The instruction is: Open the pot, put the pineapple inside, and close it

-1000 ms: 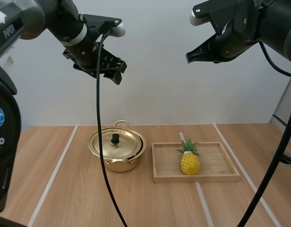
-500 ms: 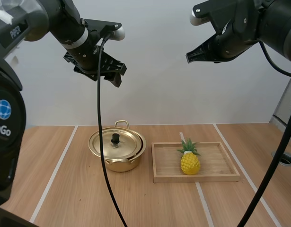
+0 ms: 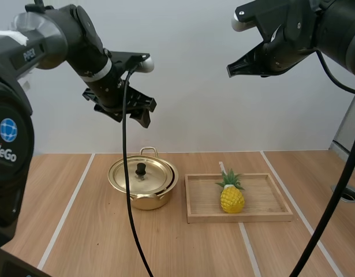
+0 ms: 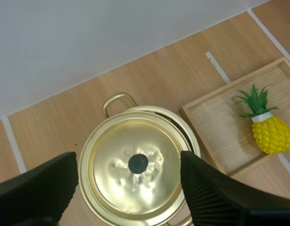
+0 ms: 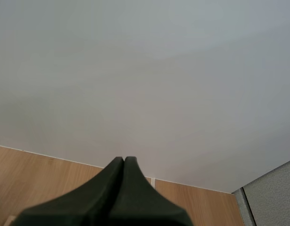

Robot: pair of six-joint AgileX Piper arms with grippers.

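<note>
The pot's rim peeks out past the lid, so the lid will come free at once and leave the pot standing when I lift it.
A gold pot stands on the table with its lid on; the lid has a black knob. My left gripper hangs open high above the pot. In the left wrist view its fingers stand wide apart on either side of the lid and knob far below. A yellow pineapple with green leaves lies in the wooden tray right of the pot. My right gripper is shut, raised high at the right, its fingers together as one wedge.
The wooden tray lies close against the pot's right side. White tape lines run across the wooden table. A grey wall stands behind the table.
My left arm has swung down and a little to the right, bringing its gripper lower over the pot. The right arm, pot and pineapple have not moved.
</note>
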